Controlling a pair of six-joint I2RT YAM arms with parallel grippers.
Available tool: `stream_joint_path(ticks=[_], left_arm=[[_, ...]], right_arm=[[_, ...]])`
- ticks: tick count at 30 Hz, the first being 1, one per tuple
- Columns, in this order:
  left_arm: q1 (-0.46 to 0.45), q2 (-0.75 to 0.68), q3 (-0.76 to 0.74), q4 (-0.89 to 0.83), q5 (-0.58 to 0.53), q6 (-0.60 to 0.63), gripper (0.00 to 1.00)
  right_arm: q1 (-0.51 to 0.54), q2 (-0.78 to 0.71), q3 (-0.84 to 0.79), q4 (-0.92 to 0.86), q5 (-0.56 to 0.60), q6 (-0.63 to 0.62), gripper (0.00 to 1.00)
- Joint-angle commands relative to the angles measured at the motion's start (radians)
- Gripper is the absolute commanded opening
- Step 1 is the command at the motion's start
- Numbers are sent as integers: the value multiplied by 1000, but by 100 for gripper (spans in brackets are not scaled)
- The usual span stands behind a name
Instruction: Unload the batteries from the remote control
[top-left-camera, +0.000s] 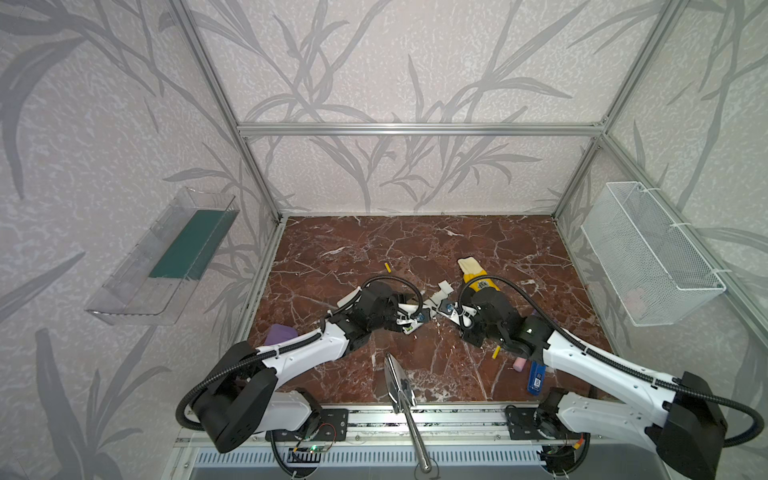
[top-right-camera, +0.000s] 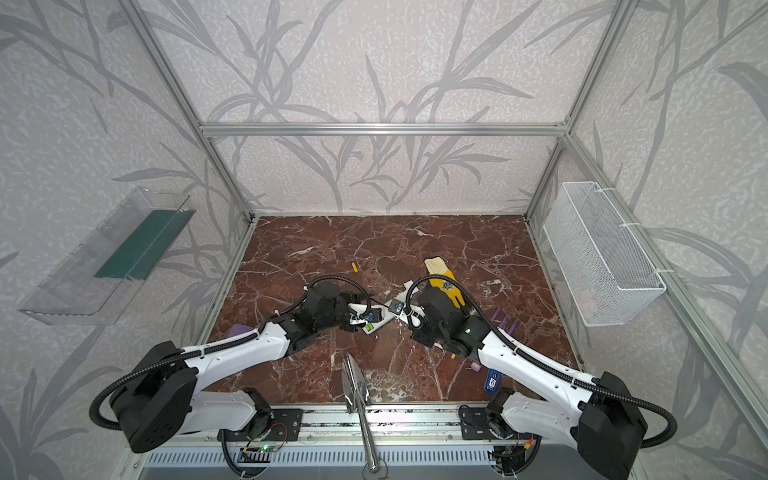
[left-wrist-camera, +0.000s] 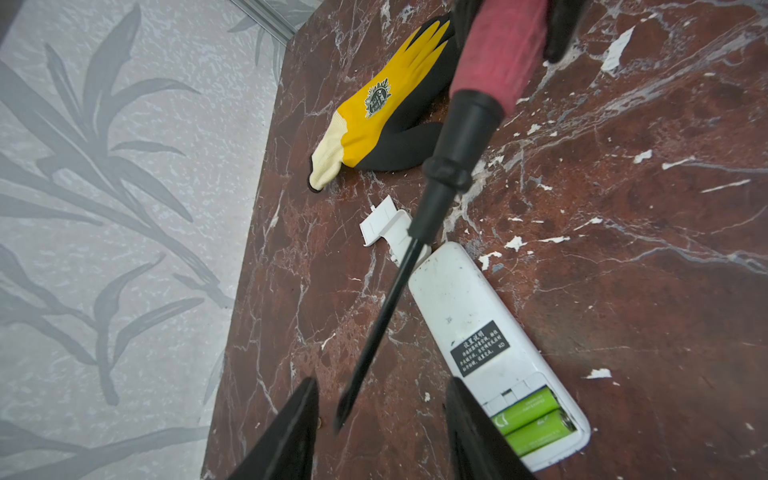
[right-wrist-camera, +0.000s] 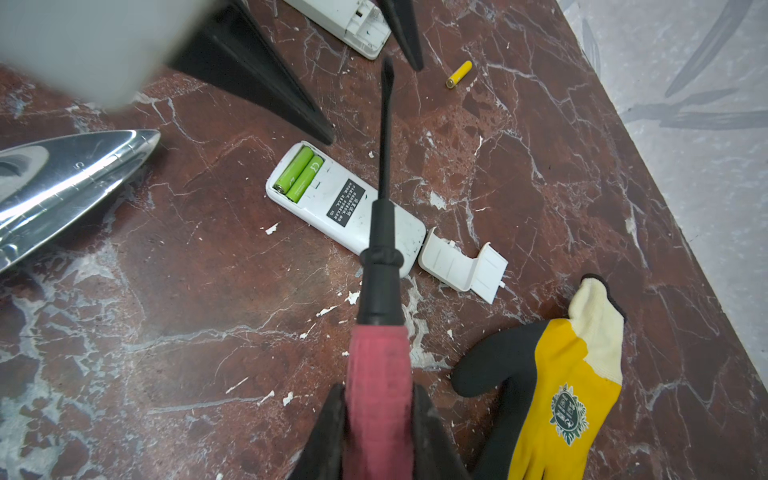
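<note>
My left gripper should hold the screwdriver's black shaft (right-wrist-camera: 385, 140) while my right gripper regrips the screwdriver's handle steeper, because the screwdriver's tip (right-wrist-camera: 387, 70) points too high above the remote.
A white remote control (left-wrist-camera: 478, 328) lies face down on the marble with its compartment uncovered. Two bright green batteries (left-wrist-camera: 530, 419) sit side by side inside it, also seen in a top view (top-right-camera: 369, 328). My right gripper (right-wrist-camera: 378, 415) is shut on the pink handle of a screwdriver (right-wrist-camera: 380, 365). The screwdriver's black shaft reaches over the remote, and its tip hangs between the jaws of my left gripper (left-wrist-camera: 382, 432). Those jaws stand apart just beside the green batteries and touch nothing. One yellow battery (top-left-camera: 387, 267) lies loose farther back and another (top-left-camera: 494, 353) sits near the right arm.
The detached battery cover (right-wrist-camera: 461, 266) and a yellow-black glove (right-wrist-camera: 557, 374) lie beside the remote. A second white remote (right-wrist-camera: 345, 20) lies under the left gripper. A metal trowel (top-left-camera: 397, 382) points in from the front edge. A pink foam cylinder (top-left-camera: 518, 364) and a blue item (top-left-camera: 536, 378) lie front right.
</note>
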Motion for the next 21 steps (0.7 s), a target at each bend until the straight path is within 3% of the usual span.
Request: stream_joint_path(ticks=[1, 10, 14, 21], left_arm=[[-10, 18, -10, 123, -30, 28, 42], [-25, 53, -22, 215, -98, 42, 18], [-26, 52, -35, 247, -122, 50, 0], [-33, 73, -80, 412, -171, 48, 0]], right_arm=[[3, -18, 38, -13, -31, 22, 0], [3, -4, 49, -15, -46, 70, 0], [2, 13, 63, -16, -60, 89, 0], [3, 36, 82, -2, -89, 110, 2]])
